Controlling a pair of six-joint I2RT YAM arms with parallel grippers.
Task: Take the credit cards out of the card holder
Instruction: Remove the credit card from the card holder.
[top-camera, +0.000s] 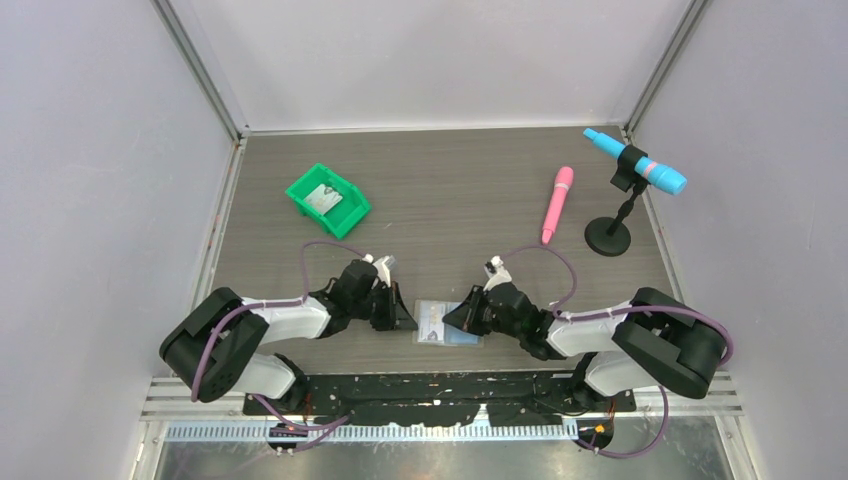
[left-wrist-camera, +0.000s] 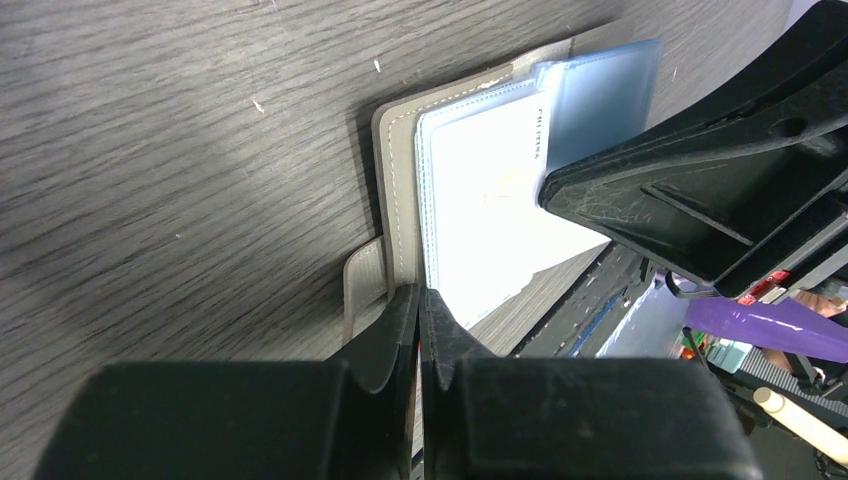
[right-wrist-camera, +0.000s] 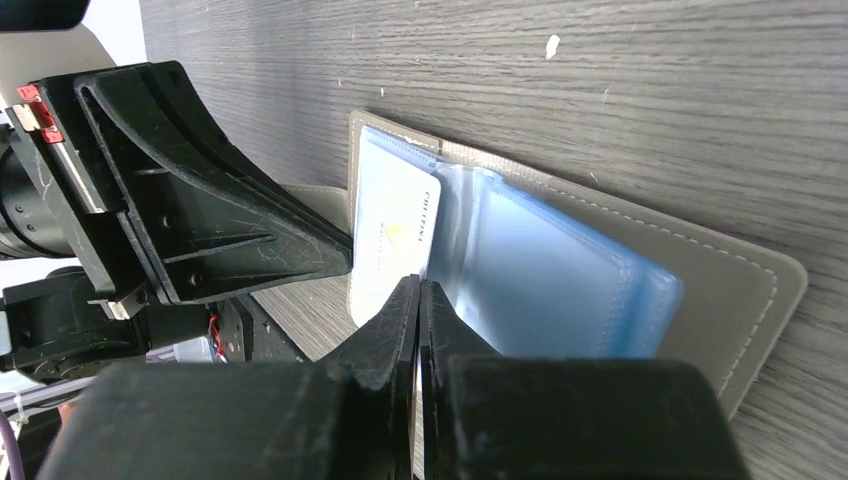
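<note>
My right gripper should open, since it catches just the rim of the white credit card's inner edge (right-wrist-camera: 434, 210), then reach deeper around that edge (right-wrist-camera: 427, 256) and pinch before pulling.
The card holder (top-camera: 430, 312) lies open on the table between my grippers, grey cover down (left-wrist-camera: 395, 170) (right-wrist-camera: 740, 280), with blue plastic sleeves (right-wrist-camera: 550, 280) and its grey tab (left-wrist-camera: 365, 285) at the left edge. A white credit card (left-wrist-camera: 480, 220) (right-wrist-camera: 390, 230) sits in the left sleeve. My left gripper (top-camera: 410, 320) (left-wrist-camera: 421, 295) is shut at the holder's left edge by the tab, apparently pinching it. My right gripper (top-camera: 447, 322) (right-wrist-camera: 418, 285) is shut at the card's inner edge, where it meets the blue sleeves, and seems to pinch the card.
A green bin (top-camera: 300, 190) with a pale card (top-camera: 323, 198) inside stands at the back left. A pink microphone (top-camera: 557, 203) lies at the back right, beside a blue microphone (top-camera: 635, 163) on a black stand (top-camera: 608, 238).
</note>
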